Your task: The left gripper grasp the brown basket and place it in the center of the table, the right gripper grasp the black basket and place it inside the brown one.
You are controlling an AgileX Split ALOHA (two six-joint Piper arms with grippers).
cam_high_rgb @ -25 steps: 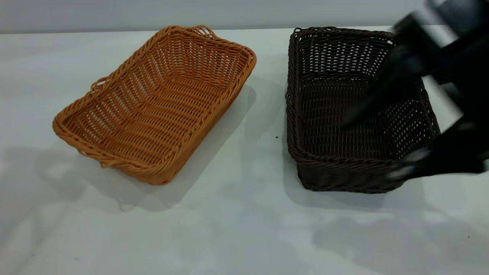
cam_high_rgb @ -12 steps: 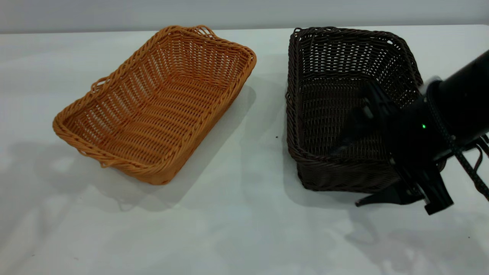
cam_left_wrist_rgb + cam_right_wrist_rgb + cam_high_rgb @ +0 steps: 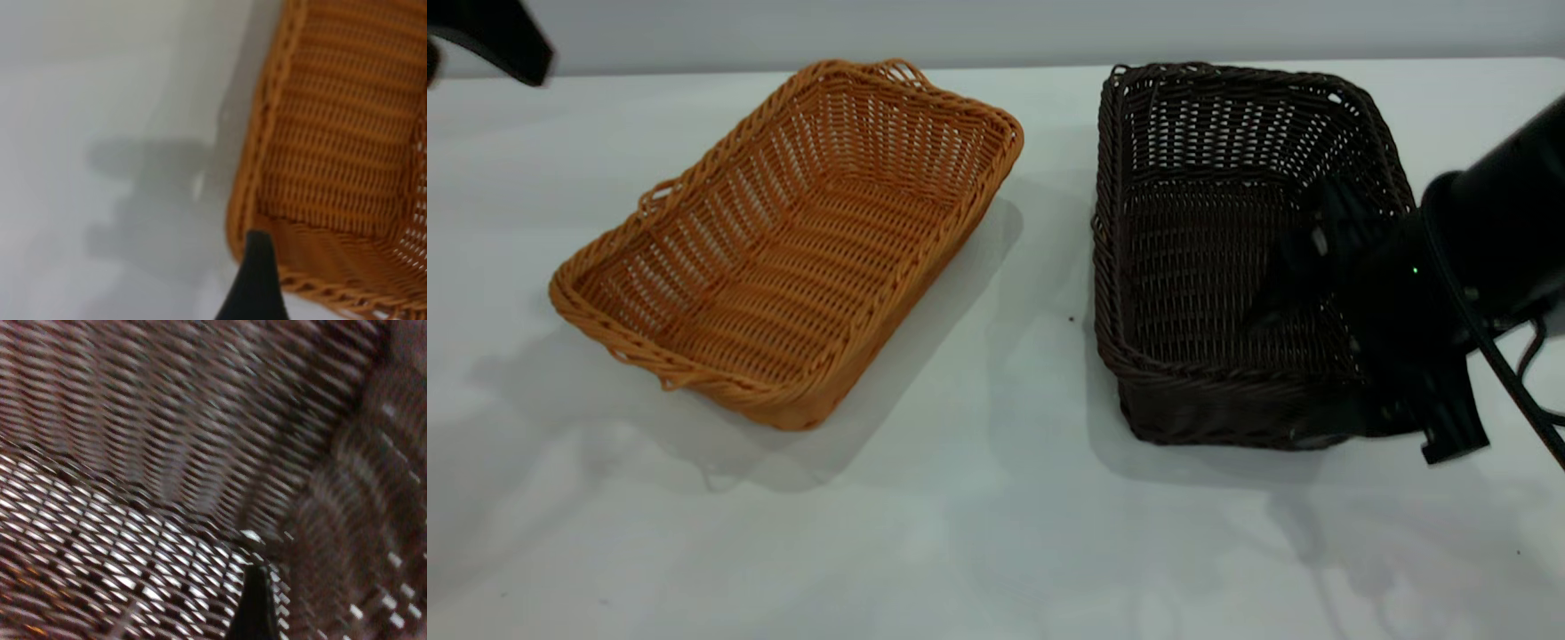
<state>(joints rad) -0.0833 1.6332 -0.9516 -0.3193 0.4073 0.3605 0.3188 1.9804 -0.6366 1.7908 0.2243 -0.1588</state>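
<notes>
I can see the brown basket's far long rim facing my left gripper across clear tabletop (image 3: 614, 144). I should keep moving in until the gripper's fingers straddle that rim's middle (image 3: 694, 176).
The brown basket (image 3: 783, 240) lies angled on the left half of the white table (image 3: 978, 533). The black basket (image 3: 1227, 258) stands on the right half. My right gripper (image 3: 1303, 373) is open at the black basket's near right corner. One finger (image 3: 1280, 298) reaches inside the basket and the other is low outside its near wall. The right wrist view shows the dark weave (image 3: 167, 453) close up. My left gripper (image 3: 489, 40) is high at the far left, apart from the brown basket. The left wrist view looks down on that basket's rim (image 3: 267, 133).
A grey wall runs behind the table's far edge. White tabletop lies open between the two baskets (image 3: 1049, 293) and across the whole near side. The right arm's black cable (image 3: 1507, 373) hangs at the right edge.
My right gripper has swung down from above the black basket and now straddles its near right corner. My left gripper has come into view at the top left.
</notes>
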